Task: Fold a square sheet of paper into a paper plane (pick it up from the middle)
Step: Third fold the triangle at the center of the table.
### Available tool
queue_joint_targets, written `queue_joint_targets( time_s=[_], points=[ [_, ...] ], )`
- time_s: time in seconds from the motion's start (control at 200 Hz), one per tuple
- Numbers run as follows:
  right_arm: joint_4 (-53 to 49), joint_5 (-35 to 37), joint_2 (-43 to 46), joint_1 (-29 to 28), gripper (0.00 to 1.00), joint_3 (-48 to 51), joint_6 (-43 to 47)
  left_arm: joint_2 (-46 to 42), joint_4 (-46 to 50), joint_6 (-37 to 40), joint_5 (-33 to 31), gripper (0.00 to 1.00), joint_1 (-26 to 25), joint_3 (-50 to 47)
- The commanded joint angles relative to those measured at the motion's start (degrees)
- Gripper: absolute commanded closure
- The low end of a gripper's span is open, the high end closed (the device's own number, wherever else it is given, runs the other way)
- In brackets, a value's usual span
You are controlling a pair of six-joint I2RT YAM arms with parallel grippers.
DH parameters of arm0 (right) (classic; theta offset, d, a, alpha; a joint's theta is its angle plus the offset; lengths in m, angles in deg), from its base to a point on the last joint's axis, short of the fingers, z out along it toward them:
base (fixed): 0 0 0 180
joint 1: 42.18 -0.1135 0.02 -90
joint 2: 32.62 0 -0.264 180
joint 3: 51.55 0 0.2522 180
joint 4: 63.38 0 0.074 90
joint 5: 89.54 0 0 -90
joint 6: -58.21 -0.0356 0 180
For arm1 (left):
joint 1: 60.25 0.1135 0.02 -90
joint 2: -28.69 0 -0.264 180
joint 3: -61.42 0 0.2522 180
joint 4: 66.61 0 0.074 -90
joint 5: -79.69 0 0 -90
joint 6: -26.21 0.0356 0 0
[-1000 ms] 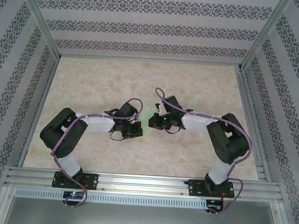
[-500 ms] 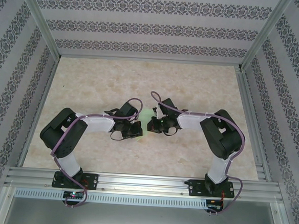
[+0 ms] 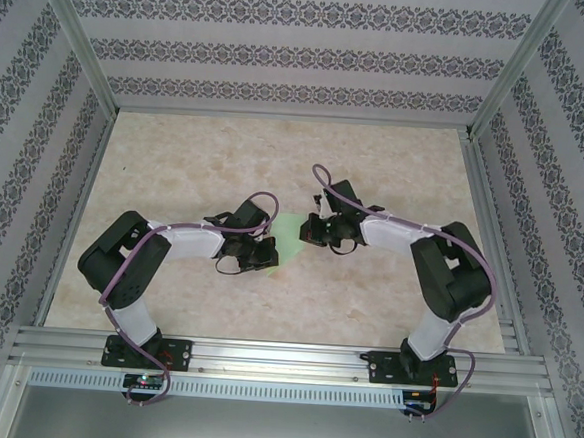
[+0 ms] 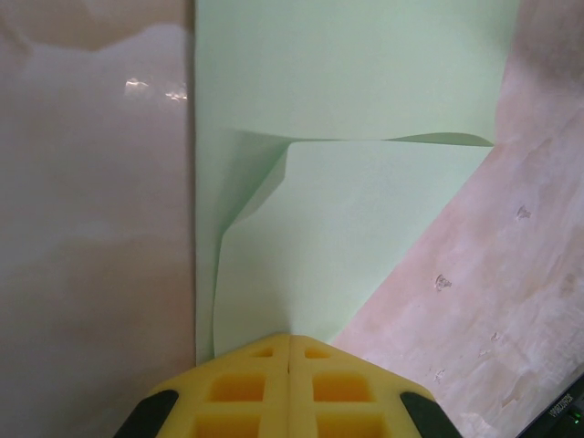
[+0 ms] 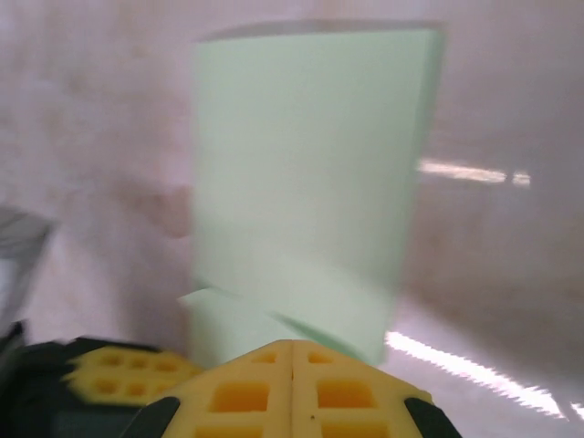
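The corner flap's edge [image 4: 436, 140] sticks up off the sheet, so my right gripper should return closed and push on the flap's wide part [image 4: 370, 196] beside my left gripper.
The square sheet of paper [image 3: 291, 229], pale green, lies on the table between the two grippers. It is folded into a long rectangle [image 4: 347, 82] with one corner flap [image 4: 338, 237] turned in diagonally and slightly lifted. My left gripper [image 4: 290, 338] is shut, and its yellow tips rest on the narrow end of that flap. It sits at the sheet's near-left side [image 3: 269, 258]. My right gripper [image 5: 292, 343] is shut with nothing in it, at the sheet's right edge [image 3: 309, 230]. The paper [image 5: 310, 164] looks blurred ahead of it. The paper plane is out of view.
The beige marbled table [image 3: 196, 162] is ringed by patterned walls and aluminium posts [image 3: 74, 43]. A metal rail [image 3: 282, 359] carrying both arm bases runs along the near edge. The left gripper's fingers [image 5: 119, 370] show at the lower left of the right wrist view.
My right gripper first slid a little left and nearer over the paper, then drew back to the right and farther away, uncovering more of the sheet. The left gripper stayed put.
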Motion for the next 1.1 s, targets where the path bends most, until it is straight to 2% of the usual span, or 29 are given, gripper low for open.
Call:
queue_joint_targets(
  time_s=[0.0, 0.34, 0.594, 0.789, 0.994, 1.099],
  points=[
    [2.3, -0.5, 1.3, -2.4, 0.95, 1.4, -1.3, 2.3, 7.9, -0.3, -4.9, 1.00, -0.2, -1.5],
    [3.5, -2.1, -5.6, -5.1, 1.00, -0.3, -3.0, 2.2, 7.9, -0.1, -4.9, 1.00, -0.1, -1.6],
    [-1.9, 1.5, -8.3, -2.2, 1.00, -0.7, -0.5, 2.1, 8.1, -0.5, -5.1, 1.00, -0.1, -2.0],
    [-2.6, 3.2, -6.0, 2.7, 1.00, -0.1, -0.1, 2.1, 7.8, -0.4, -4.9, 1.00, -0.2, -2.3],
    [-0.3, 2.8, 0.3, -0.1, 1.00, 1.2, -1.8, 1.8, 7.5, 0.0, -4.6, 1.00, -0.1, -1.7],
    [0.3, 2.8, 0.6, -2.3, 1.00, 1.2, -2.7, 1.9, 7.3, 0.3, -4.4, 1.00, -0.1, -1.5]
  ],
)
